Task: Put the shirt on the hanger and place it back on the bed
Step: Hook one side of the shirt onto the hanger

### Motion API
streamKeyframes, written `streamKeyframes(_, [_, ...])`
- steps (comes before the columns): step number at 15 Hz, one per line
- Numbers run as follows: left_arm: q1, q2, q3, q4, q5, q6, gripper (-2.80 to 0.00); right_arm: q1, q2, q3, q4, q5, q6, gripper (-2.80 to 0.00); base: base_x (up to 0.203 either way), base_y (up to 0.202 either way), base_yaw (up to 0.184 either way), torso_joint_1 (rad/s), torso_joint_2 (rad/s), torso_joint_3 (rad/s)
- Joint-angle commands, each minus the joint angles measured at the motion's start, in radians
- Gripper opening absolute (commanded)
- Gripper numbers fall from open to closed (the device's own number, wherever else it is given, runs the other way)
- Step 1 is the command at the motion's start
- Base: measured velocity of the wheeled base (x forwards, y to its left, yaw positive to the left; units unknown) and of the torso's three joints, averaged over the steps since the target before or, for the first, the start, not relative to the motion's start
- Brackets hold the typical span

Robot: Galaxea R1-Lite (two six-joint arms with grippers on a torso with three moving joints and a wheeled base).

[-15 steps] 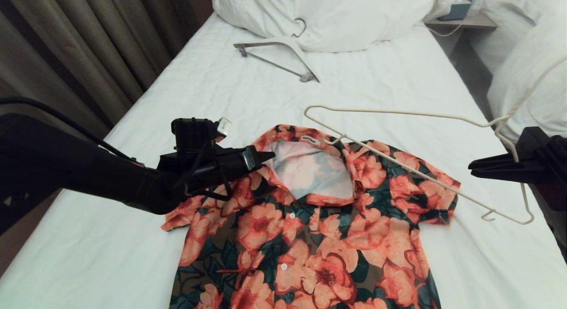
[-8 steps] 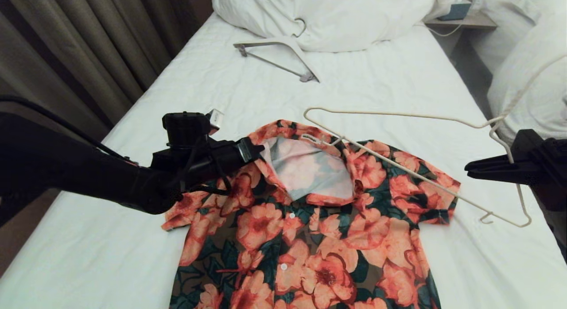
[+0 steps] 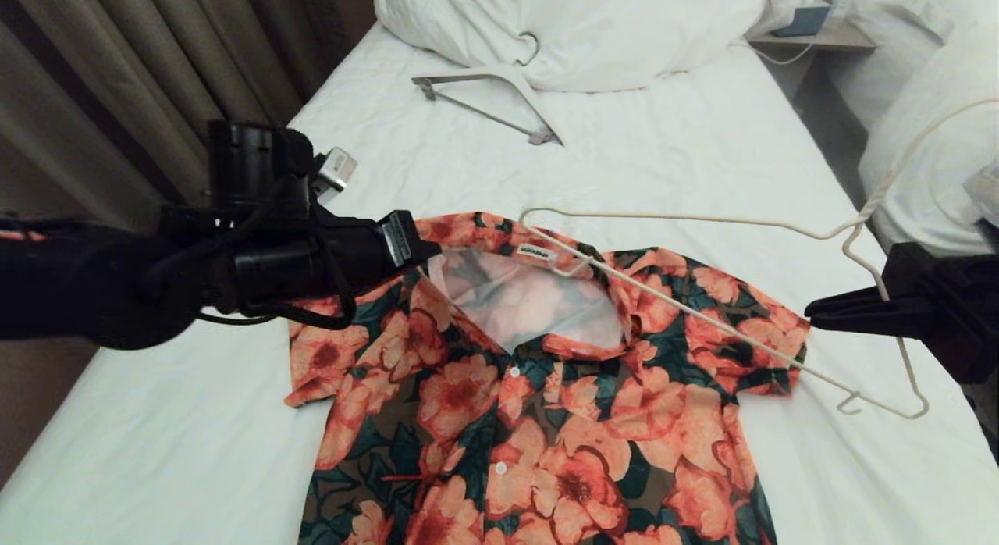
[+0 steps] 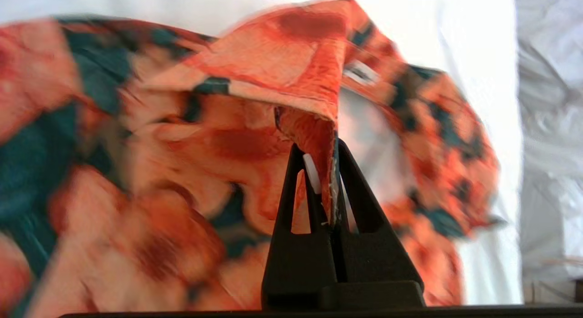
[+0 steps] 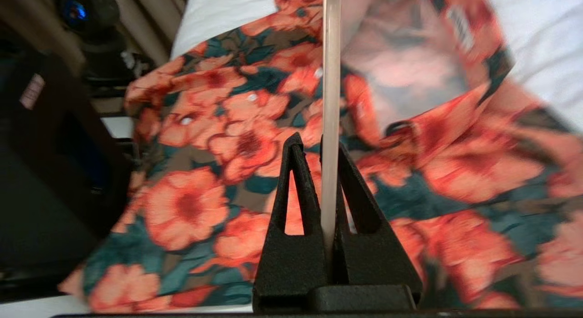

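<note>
The robot's left gripper should keep pulling the raised collar [image 3: 446, 284] over the cream hanger's loose end [image 3: 526, 216], which faces the collar, until the collar reaches the right gripper.
The flowered shirt [image 3: 531, 404] lies buttoned, front up, on the white bed [image 3: 663, 139], with its collar toward the far end. My left gripper [image 3: 428, 252] is shut on the collar's left edge and holds it raised off the sheet. In the left wrist view the cloth is pinched between the fingertips of that gripper [image 4: 319, 149]. My right gripper [image 3: 815, 315] is shut on the thin cream hanger [image 3: 687, 221] near its hook. One hanger end hovers over the open collar. In the right wrist view the hanger's rod [image 5: 331, 81] runs up between the fingertips of that gripper [image 5: 319, 142], above the shirt [image 5: 205, 204].
A thicker white hanger with a grey bar [image 3: 499, 92] lies at the far end by the heaped duvet [image 3: 577, 30]. Curtains [image 3: 156, 76] hang along the left side. A neighbouring bed [image 3: 929, 139] and a small nightstand [image 3: 812, 33] stand on the right.
My left gripper shut on the collar and lifted it up and to the left. The right gripper carried the hanger slightly left, toward the collar opening.
</note>
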Motion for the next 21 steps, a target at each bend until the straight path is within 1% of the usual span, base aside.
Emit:
streamKeyframes(1, [-0.064,-0.093,-0.059,0.076,0.033,-0.002,-2.8,0.0,0.014,0.004,0.012,0.001,-0.007,-2.8,0.0,0.0,0.0,0.0,0.0,0.0])
streamKeyframes(2, [-0.094,-0.1,-0.085,0.113,0.053,-0.002,-2.8,0.001,0.027,0.007,0.012,-0.004,-0.007,-2.8,0.0,0.0,0.0,0.0,0.0,0.0])
streamKeyframes(3, [-0.139,-0.103,-0.113,0.149,0.087,-0.002,-2.8,0.003,0.044,0.009,0.011,-0.01,-0.007,-2.8,0.0,0.0,0.0,0.0,0.0,0.0])
streamKeyframes(4, [-0.176,-0.104,-0.13,0.164,0.118,-0.001,-2.8,0.012,0.07,0.002,0.008,-0.012,-0.008,-2.8,0.0,0.0,0.0,0.0,0.0,0.0])
streamKeyframes(5, [-0.206,-0.105,-0.138,0.17,0.136,-0.001,-2.8,0.025,0.102,-0.018,0.005,-0.017,-0.007,-2.8,0.0,0.0,0.0,0.0,0.0,0.0])
streamKeyframes(9, [-0.259,-0.096,-0.156,0.174,0.153,0.002,-2.8,0.091,0.214,-0.097,-0.002,-0.036,-0.007,-2.8,0.0,0.0,0.0,0.0,0.0,0.0])
streamKeyframes(11, [-0.27,-0.069,-0.173,0.172,0.155,0.023,-2.8,0.123,0.256,-0.115,-0.002,-0.037,-0.007,-2.8,0.0,0.0,0.0,0.0,0.0,0.0])
streamKeyframes(12, [-0.287,-0.056,-0.187,0.174,0.17,0.024,-2.8,0.131,0.266,-0.119,-0.003,-0.037,-0.007,-2.8,0.0,0.0,0.0,0.0,0.0,0.0])
streamKeyframes(15, [-0.394,-0.05,-0.204,0.175,0.249,0.027,-2.8,0.133,0.276,-0.13,-0.003,-0.037,-0.007,-2.8,0.0,0.0,0.0,0.0,0.0,0.0])
streamKeyframes(16, [-0.443,-0.045,-0.216,0.175,0.27,0.027,-2.8,0.133,0.27,-0.131,-0.002,-0.037,-0.007,-2.8,0.0,0.0,0.0,0.0,0.0,0.0])
streamKeyframes(17, [-0.487,-0.035,-0.236,0.18,0.288,0.027,-2.8,0.132,0.264,-0.131,-0.002,-0.037,-0.007,-2.8,0.0,0.0,0.0,0.0,0.0,0.0])
streamKeyframes(19, [-0.577,-0.003,-0.307,0.23,0.333,0.026,-2.8,0.125,0.252,-0.13,-0.002,-0.037,-0.007,-2.8,0.0,0.0,0.0,0.0,0.0,0.0])
streamKeyframes(20, [-0.612,0.021,-0.337,0.25,0.347,0.024,-2.8,0.119,0.245,-0.123,0.0,-0.037,-0.007,-2.8,0.0,0.0,0.0,0.0,0.0,0.0])
streamKeyframes(21, [-0.627,0.06,-0.358,0.253,0.352,0.025,-2.8,0.118,0.231,-0.112,0.0,-0.037,-0.007,-2.8,0.0,0.0,0.0,0.0,0.0,0.0])
